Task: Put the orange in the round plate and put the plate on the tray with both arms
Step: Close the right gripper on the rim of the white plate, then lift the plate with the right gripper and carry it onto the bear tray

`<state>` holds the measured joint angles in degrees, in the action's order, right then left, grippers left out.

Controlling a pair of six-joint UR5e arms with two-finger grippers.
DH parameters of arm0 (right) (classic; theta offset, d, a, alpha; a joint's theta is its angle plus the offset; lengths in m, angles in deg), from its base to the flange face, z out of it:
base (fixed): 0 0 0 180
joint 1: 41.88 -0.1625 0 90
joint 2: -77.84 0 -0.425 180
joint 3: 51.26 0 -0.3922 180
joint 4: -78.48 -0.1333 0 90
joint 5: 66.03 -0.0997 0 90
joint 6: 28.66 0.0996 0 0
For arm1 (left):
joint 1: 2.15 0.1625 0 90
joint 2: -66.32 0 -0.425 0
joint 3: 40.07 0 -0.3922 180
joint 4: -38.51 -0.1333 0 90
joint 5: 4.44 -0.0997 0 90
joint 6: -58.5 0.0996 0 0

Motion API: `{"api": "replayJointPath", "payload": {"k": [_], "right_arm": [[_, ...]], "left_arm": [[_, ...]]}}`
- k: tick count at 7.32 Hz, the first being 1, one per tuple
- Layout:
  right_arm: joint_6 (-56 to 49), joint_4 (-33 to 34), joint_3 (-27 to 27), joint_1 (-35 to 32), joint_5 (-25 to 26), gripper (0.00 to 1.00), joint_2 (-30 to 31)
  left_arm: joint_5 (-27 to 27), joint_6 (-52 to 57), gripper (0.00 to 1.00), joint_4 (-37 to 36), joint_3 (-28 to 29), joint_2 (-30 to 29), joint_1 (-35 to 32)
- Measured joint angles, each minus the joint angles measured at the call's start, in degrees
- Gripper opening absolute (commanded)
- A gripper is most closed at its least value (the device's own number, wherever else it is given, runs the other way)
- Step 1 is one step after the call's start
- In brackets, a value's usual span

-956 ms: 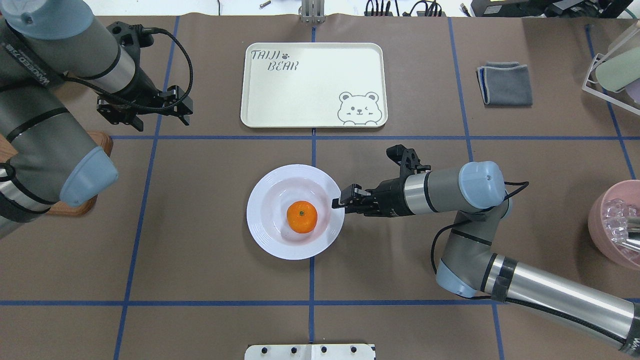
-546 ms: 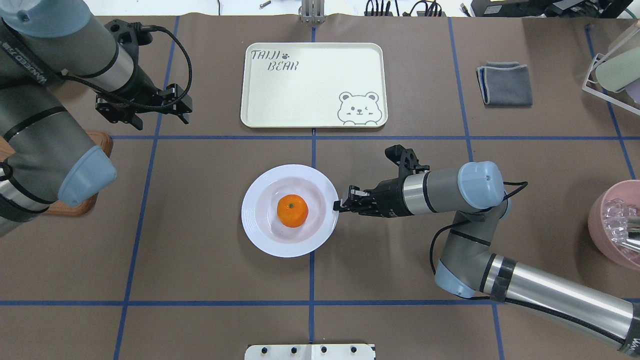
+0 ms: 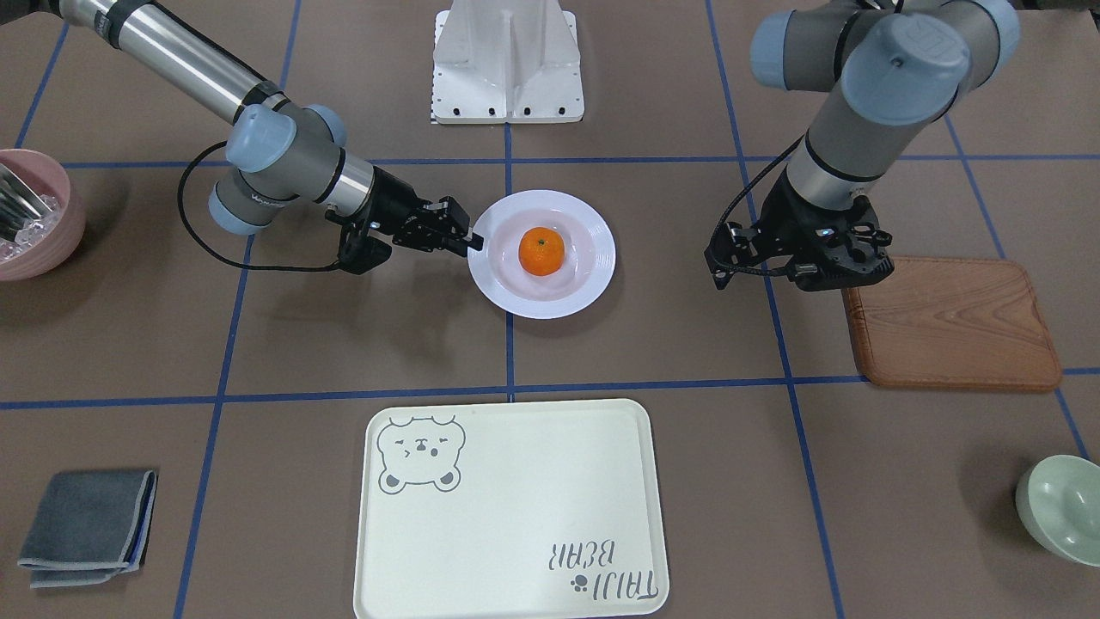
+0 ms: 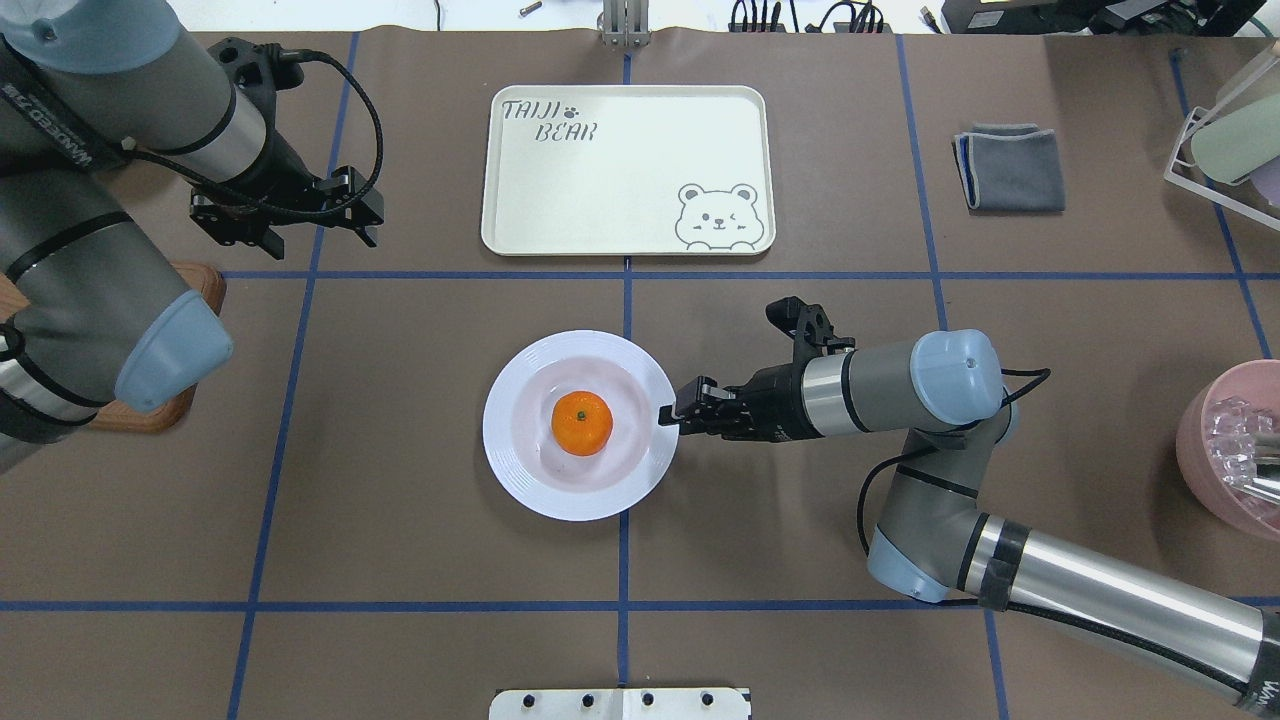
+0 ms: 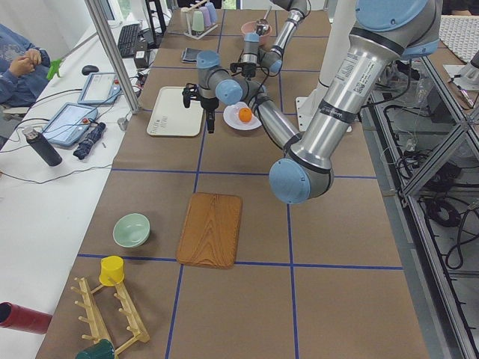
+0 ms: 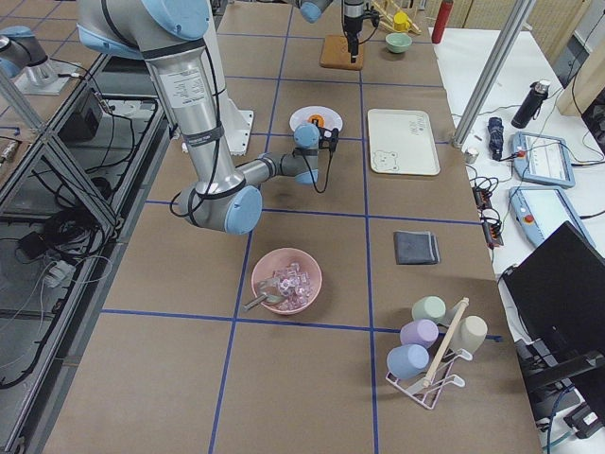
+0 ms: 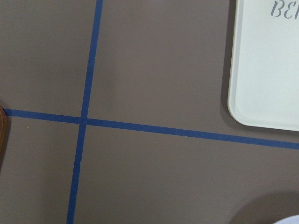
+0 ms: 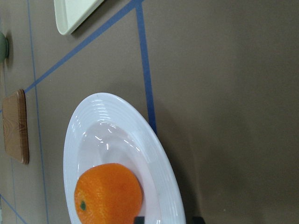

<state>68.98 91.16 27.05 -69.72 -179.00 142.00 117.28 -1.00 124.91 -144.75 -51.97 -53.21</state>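
Note:
My right gripper's fingers are open around only the edge of the round plate. Next, I slide them further over the plate's rim and close them before I lift.
The orange [image 4: 581, 422] [image 3: 541, 250] [image 8: 108, 193] lies in the sunken centre of the round plate [image 4: 520, 470] [image 3: 516, 303] [image 8: 88, 116], which rests on the table at the middle. My right gripper [image 4: 667, 413] [image 3: 471, 243] lies level at the plate's right rim and is open around that rim, one finger inside the edge and one outside. The tray [image 4: 620, 170] [image 3: 516, 507] lies empty beyond the plate. My left gripper [image 4: 320, 238] [image 3: 799, 277] hangs open over bare table left of the tray, holding nothing.
A brown wooden board [image 3: 954, 322] lies under the left arm. A pink bowl [image 4: 1225, 470] stands at the right edge, a folded grey cloth [image 4: 1010, 165] right of the tray, and a pale green bowl [image 3: 1061, 507] at the far left corner.
The plate with the orange slid a little to the left. My right gripper followed it and its fingers narrowed around the rim, still open. The left arm barely moved.

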Motion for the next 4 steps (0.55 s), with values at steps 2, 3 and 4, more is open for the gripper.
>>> {"api": "replayJointPath", "payload": {"k": [2, 3, 4], "right_arm": [[0.0, 0.0, -0.1, 0.4, 0.2, 0.68, -0.1], [0.0, 0.0, -0.3, 0.6, 0.3, 0.67, -0.2], [0.3, 0.0, -0.4, 0.8, 0.5, 0.64, -0.6]], "left_arm": [[0.0, 0.0, 0.98, 0.0, 0.0, 0.1, 0.0], [0.0, 0.0, 0.98, 0.0, -0.1, 0.1, 0.0], [0.0, -0.1, 0.98, 0.0, -0.2, 0.1, 0.0]]}}
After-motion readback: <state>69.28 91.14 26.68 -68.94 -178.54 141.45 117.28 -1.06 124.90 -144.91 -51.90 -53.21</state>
